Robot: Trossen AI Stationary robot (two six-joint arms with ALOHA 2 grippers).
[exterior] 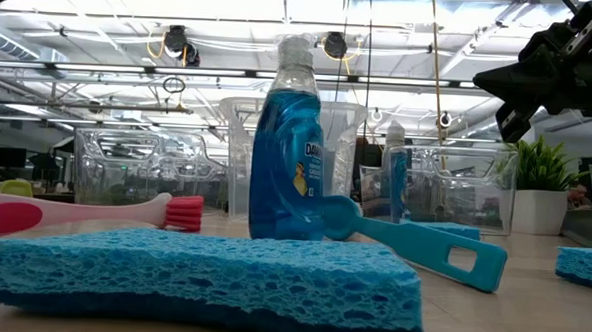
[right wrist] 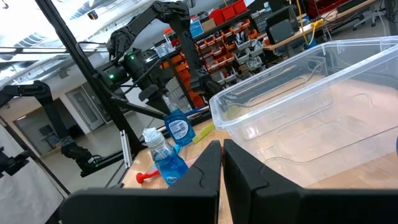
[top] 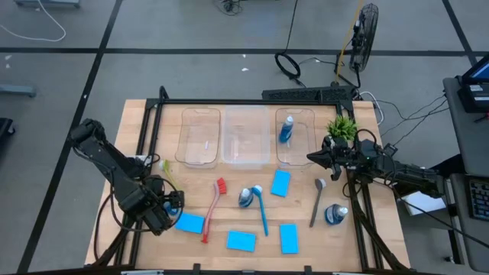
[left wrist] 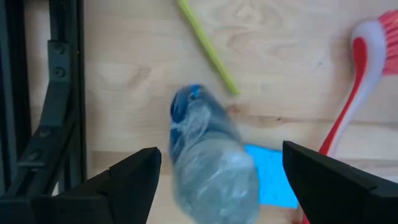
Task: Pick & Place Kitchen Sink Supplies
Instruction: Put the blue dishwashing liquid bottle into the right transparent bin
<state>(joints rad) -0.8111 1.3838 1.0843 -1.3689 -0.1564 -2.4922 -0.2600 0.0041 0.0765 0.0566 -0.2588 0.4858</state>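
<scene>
My left gripper should take the blue bottle by its top (left wrist: pixel 216 180) and hand it over, because the bottle is far from the bin (top: pixel 299 149) beside my right gripper.
My left gripper (top: pixel 170 205) (left wrist: pixel 221 186) hangs open over the table's near left part. A small blue bottle (left wrist: pixel 208 155) (top: pixel 175 199) sits blurred between its fingers, and neither finger visibly touches it. My right gripper (top: pixel 315 158) (right wrist: pixel 222 168) (exterior: pixel 524 91) is shut and empty, beside the right bin's near right corner. One bottle (top: pixel 286 130) stands in that bin (top: pixel 307 145). Another bottle (top: pixel 246 197) (exterior: pixel 292 146) stands mid-table, and a third (top: pixel 336 215) stands near the right edge. Several blue sponges (top: pixel 241 241) (top: pixel 280 182) lie flat. The red (top: pixel 214 206), blue (top: pixel 261 210), grey (top: pixel 317 200) and yellow-green (top: pixel 164 166) brushes lie on the wood.
Three clear bins (top: pixel 200 141) (top: pixel 244 141) stand in a row along the far side. The potted plant (top: pixel 341 127) is just beyond my right gripper. A black frame runs around the table (top: pixel 145 130). A sponge (top: pixel 189 223) lies right beside my left gripper.
</scene>
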